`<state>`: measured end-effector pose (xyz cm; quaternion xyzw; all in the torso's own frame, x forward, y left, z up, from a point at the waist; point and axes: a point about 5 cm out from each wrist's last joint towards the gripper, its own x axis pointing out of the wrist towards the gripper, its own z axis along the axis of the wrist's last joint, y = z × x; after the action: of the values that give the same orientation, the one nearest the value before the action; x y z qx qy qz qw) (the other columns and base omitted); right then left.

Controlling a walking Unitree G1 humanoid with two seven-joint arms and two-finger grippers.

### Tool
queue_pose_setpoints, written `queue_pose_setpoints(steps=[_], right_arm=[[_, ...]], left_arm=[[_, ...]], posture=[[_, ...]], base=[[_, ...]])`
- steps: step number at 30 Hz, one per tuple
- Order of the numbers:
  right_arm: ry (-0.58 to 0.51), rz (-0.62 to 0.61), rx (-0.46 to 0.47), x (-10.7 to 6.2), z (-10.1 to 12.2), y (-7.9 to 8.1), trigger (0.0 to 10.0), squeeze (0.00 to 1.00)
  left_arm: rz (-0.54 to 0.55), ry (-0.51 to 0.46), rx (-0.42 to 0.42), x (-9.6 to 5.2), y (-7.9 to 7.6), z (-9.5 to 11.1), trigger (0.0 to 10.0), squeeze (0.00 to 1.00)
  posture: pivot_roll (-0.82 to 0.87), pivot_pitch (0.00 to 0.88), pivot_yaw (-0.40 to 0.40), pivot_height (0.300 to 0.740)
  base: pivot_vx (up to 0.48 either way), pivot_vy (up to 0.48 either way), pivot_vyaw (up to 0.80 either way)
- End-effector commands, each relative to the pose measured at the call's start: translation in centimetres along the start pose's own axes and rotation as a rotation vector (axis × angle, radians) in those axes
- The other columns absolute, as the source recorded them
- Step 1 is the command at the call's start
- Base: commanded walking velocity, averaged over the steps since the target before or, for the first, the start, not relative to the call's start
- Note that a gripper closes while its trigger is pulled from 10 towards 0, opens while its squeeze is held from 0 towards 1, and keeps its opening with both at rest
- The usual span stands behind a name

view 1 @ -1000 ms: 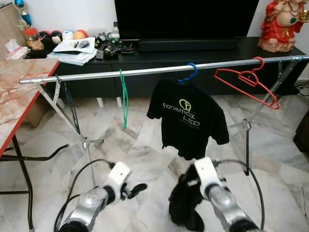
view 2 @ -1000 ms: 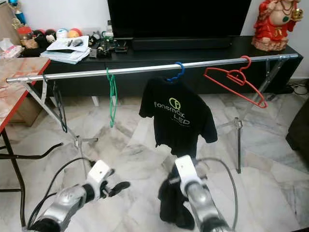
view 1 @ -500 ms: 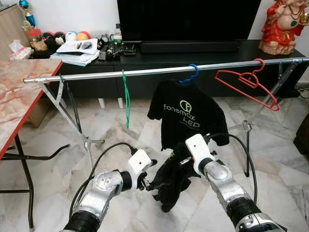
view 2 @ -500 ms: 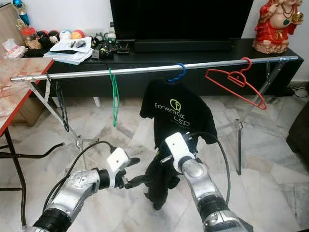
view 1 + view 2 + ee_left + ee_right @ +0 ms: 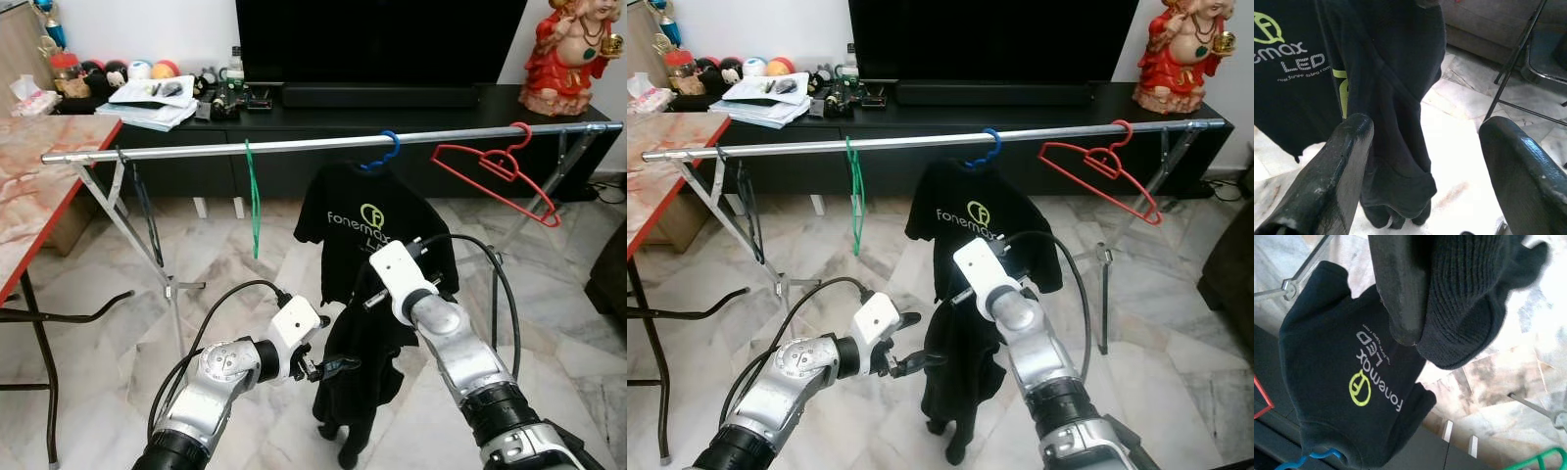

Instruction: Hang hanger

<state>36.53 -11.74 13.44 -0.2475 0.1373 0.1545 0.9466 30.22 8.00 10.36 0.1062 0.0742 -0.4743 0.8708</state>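
Note:
My right gripper has the black garment (image 5: pixel 359 364) hanging limp in long folds (image 5: pixel 1396 112), so it will sway and droop below the gripper's fingers when I carry it.
A black garment (image 5: pixel 358 377) hangs limp from my right gripper (image 5: pixel 370 294), which is shut on its top just in front of the hung T-shirt. In the right wrist view a finger (image 5: pixel 1400 289) presses against the dark knit cloth (image 5: pixel 1464 298). My left gripper (image 5: pixel 331 341) is open beside the garment's left edge; in the left wrist view its fingers (image 5: pixel 1347 152) stand wide apart with the garment (image 5: pixel 1396 98) just beyond them. A silver rail (image 5: pixel 294 145) carries a green hanger (image 5: pixel 254 201), a blue hanger (image 5: pixel 385 152) bearing a black T-shirt (image 5: pixel 367 220), and a bare red hanger (image 5: pixel 500 176).
A marble-topped table (image 5: pixel 39 186) stands at the left. Behind the rail runs a black TV cabinet (image 5: pixel 323 103) with clutter and a red statue (image 5: pixel 573 54). The rail's folding legs (image 5: pixel 127 235) spread over the marble floor.
Both arms have risen. The right gripper lifted the black garment off the floor toward the rail. The left gripper came in beside the garment.

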Motion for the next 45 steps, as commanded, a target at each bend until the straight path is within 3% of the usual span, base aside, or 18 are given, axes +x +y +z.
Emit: queue_pose_setpoints(steps=[1, 6, 8, 12, 16, 26, 39, 43, 45], right_arm=[[-0.062, -0.009, 0.017, -0.3, 2.4, 0.0, 10.0, 0.0], [-0.057, 0.047, 0.102, -1.3, 3.7, 1.7, 10.0, 0.0], [-0.033, 0.055, 0.129, -1.9, 3.9, 2.7, 10.0, 0.0], [-0.028, 0.037, 0.155, -2.4, 4.3, 3.1, 10.0, 0.0], [-0.003, 0.043, 0.194, -2.9, 4.3, 3.5, 10.0, 0.0], [0.069, -0.084, 0.28, -3.3, 3.4, 2.2, 10.0, 0.0], [0.077, -0.098, 0.286, -3.6, 3.2, 1.8, 10.0, 0.0], [0.083, -0.105, 0.29, -3.5, 3.1, 1.7, 10.0, 0.0], [0.072, -0.091, 0.308, -3.5, 3.3, 1.7, 10.0, 0.0]], left_arm=[[-0.014, -0.005, 0.006, 0.1, -0.4, 0.4, 10.0, 0.0], [-0.016, -0.002, 0.002, 0.2, -0.8, 0.9, 10.0, 0.0], [0.064, 0.017, -0.02, 0.6, -0.6, 1.2, 10.0, 0.0], [0.117, -0.003, -0.078, 1.0, -0.6, 1.8, 10.0, 0.0], [0.099, -0.054, -0.136, 1.3, -1.3, 2.7, 10.0, 0.0], [0.245, -0.011, -0.203, 1.7, -1.2, 3.5, 10.0, 0.0], [0.392, 0.121, -0.172, 0.0, 1.0, 1.9, 10.0, 0.0], [0.273, 0.094, -0.188, 0.3, -0.1, 2.4, 10.0, 0.0], [0.099, 0.09, -0.143, 0.4, -1.8, 2.9, 10.0, 0.0]], posture=[[-0.07, 0.056, -0.015, 0.74], [-0.07, 0.059, -0.02, 0.74], [-0.07, 0.061, -0.02, 0.74], [-0.07, 0.063, -0.021, 0.74], [-0.07, 0.065, -0.022, 0.74], [-0.07, 0.077, -0.013, 0.74], [-0.07, 0.085, -0.007, 0.74], [-0.07, 0.085, -0.009, 0.74], [-0.07, 0.084, -0.01, 0.74]], base=[[0.0, 0.0, 0.0], [0.0, 0.0, 0.0], [0.0, 0.0, 0.0], [0.0, 0.0, 0.0], [0.0, 0.0, 0.0], [0.0, 0.0, 0.0], [0.0, 0.0, 0.0], [0.0, 0.0, 0.0], [0.0, 0.0, 0.0]])
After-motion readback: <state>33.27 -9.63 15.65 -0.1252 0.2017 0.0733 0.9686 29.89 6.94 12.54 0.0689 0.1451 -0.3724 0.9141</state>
